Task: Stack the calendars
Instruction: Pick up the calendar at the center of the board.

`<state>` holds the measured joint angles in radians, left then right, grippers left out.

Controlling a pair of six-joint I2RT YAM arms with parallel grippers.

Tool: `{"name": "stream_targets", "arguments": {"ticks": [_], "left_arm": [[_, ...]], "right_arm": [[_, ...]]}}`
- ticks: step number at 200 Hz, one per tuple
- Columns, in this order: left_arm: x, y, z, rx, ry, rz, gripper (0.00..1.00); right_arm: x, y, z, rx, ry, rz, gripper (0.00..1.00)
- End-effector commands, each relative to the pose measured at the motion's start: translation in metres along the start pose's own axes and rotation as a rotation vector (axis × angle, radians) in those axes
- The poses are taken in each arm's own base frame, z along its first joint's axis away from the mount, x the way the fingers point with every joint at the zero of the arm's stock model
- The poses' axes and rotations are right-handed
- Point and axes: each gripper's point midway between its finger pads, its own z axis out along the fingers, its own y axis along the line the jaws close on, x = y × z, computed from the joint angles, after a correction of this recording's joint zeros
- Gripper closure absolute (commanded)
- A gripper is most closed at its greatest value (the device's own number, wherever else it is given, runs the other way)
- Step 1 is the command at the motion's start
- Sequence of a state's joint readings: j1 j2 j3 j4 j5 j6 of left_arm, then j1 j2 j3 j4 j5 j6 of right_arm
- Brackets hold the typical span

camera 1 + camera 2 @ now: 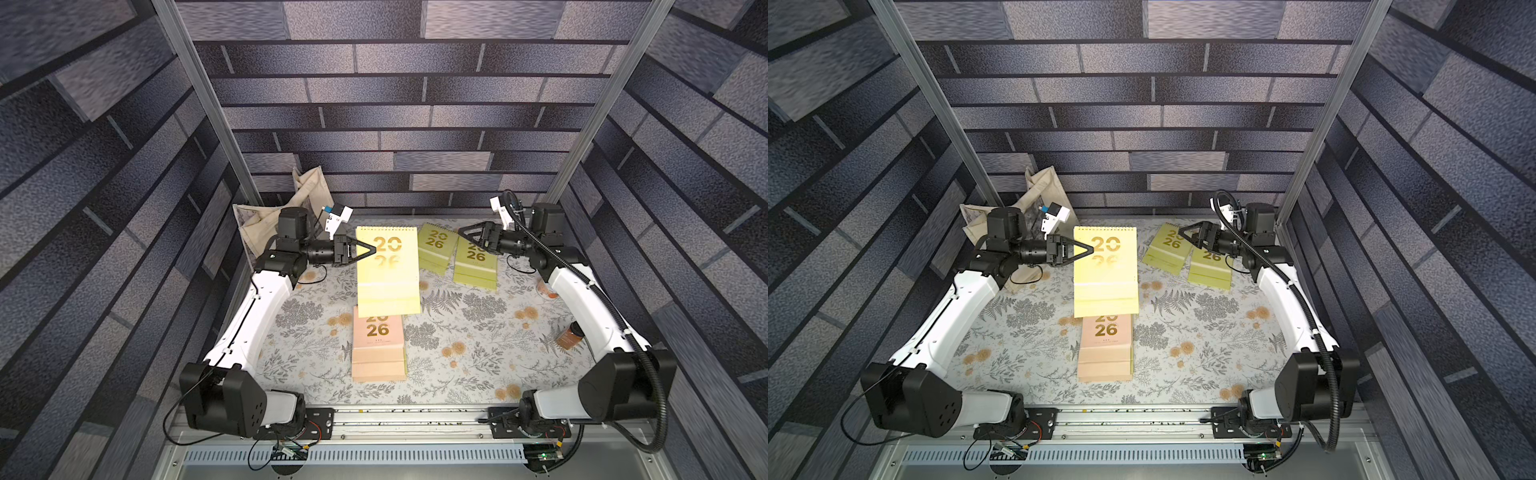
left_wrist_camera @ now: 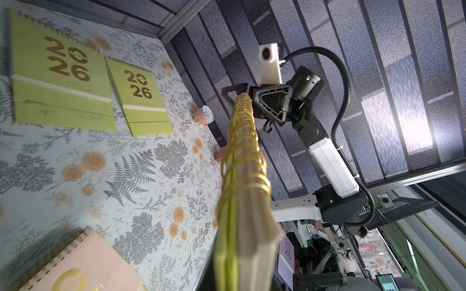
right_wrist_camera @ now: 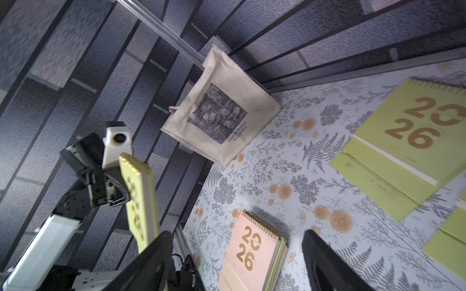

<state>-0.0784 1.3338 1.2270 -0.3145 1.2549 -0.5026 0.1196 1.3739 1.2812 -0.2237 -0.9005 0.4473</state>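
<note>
I can see the lime-green calendar's edge (image 3: 151,206) run straight while held by its side, so I expect the calendar to stay flat and shut as I carry it.
My left gripper (image 1: 371,249) is shut on the side edge of a lime-green calendar (image 1: 388,270), near its gold spiral. It holds it tilted in the air above the far end of the pink stack (image 1: 378,349). In the left wrist view the held calendar (image 2: 244,176) shows edge-on. The stack has a peach-pink calendar (image 3: 248,252) on top with a green edge under it. Two more green calendars (image 1: 434,249) (image 1: 476,262) lie flat at the back right. My right gripper (image 1: 467,233) hovers open above them, holding nothing.
A cream tote bag (image 1: 286,208) leans in the back left corner. A brown spice jar (image 1: 569,334) and a small orange tub (image 1: 546,289) sit beside the right arm. Brick-pattern walls enclose three sides; a metal rail (image 1: 395,419) runs along the front.
</note>
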Motion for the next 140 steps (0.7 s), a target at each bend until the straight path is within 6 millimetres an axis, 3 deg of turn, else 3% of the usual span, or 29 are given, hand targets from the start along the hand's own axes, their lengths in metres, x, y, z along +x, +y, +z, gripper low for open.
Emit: {"name": "stream_targets", "arguments": {"ticks": [1,17,59,99,140], "left_arm": [[0.003,-0.028,-0.016,0.072,-0.011,0.081,1.00],[0.004,-0.032,-0.020,0.077,-0.015,0.093,1.00],[0.006,-0.038,-0.025,0.107,-0.005,0.127,1.00],[0.007,-0.035,-0.024,0.117,0.002,0.145,1.00],[0.007,-0.016,-0.020,0.106,0.003,0.119,1.00]], "right_arm": [[0.000,0.049,0.000,-0.147,-0.021,-0.119,0.17],[0.012,0.062,0.012,-0.213,0.007,-0.138,0.17],[0.045,0.060,0.047,-0.280,0.093,-0.149,0.17],[0.056,0.084,0.067,-0.370,0.136,-0.179,0.17],[0.063,0.098,0.078,-0.415,0.161,-0.192,0.17]]}}
